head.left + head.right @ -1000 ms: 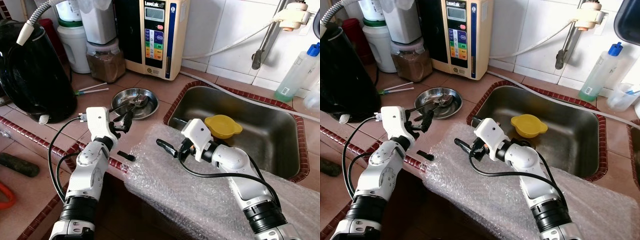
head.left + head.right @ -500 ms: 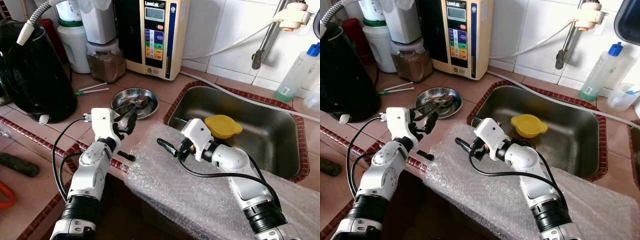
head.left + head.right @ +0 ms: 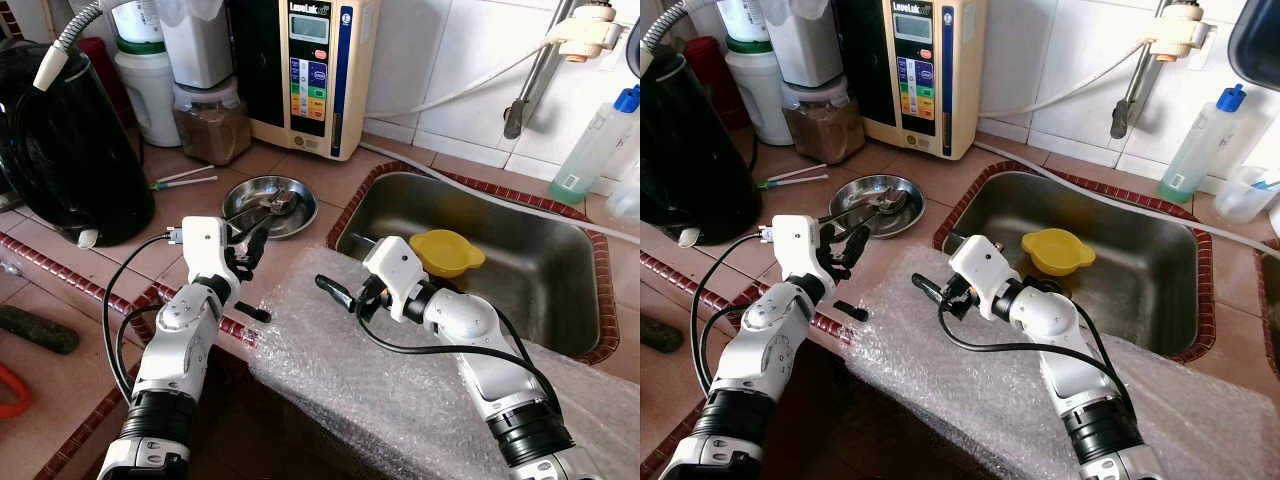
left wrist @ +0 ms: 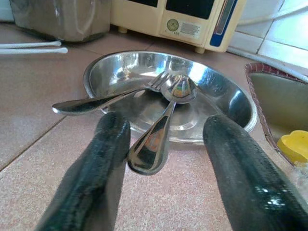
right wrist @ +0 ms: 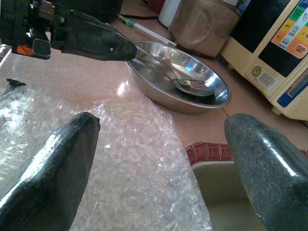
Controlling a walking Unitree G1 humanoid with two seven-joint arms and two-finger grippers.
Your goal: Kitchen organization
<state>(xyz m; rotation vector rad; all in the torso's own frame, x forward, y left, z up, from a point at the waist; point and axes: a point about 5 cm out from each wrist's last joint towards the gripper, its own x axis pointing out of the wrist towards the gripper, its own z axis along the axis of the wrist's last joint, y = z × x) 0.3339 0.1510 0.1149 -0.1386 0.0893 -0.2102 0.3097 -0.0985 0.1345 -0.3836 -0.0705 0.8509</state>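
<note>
I see the handles fan out from the spot where the spoon (image 4: 156, 136) meets the fork's teeth (image 4: 160, 82). The spoon will come away by itself when I lift it.
A round steel dish (image 3: 270, 207) sits on the tiled counter left of the sink, holding a spoon (image 4: 178, 89) and a fork (image 4: 96, 102) whose handles stick out over its rim. My left gripper (image 3: 250, 240) hovers low at the dish's near rim, open. The spoon's handle end (image 4: 148, 156) lies between its fingers (image 4: 96, 173), close to one and not clamped. My right gripper (image 3: 345, 295) is open above a sheet of bubble wrap (image 3: 420, 380) spread over the counter's front edge, pointing toward the dish (image 5: 178, 77), nothing between its fingers (image 5: 53, 163).
A yellow bowl (image 3: 445, 252) lies in the steel sink (image 3: 560, 300). A black kettle (image 3: 65, 150) stands left of the dish, a jar of brown powder (image 3: 212, 120) and a water machine (image 3: 310, 70) behind it. Two white sticks (image 3: 185, 178) lie near the kettle. A small black piece (image 3: 258, 313) rests on the counter edge.
My left gripper has shifted slightly to the right, its fingers now on either side of the spoon handle. The right arm has barely moved.
</note>
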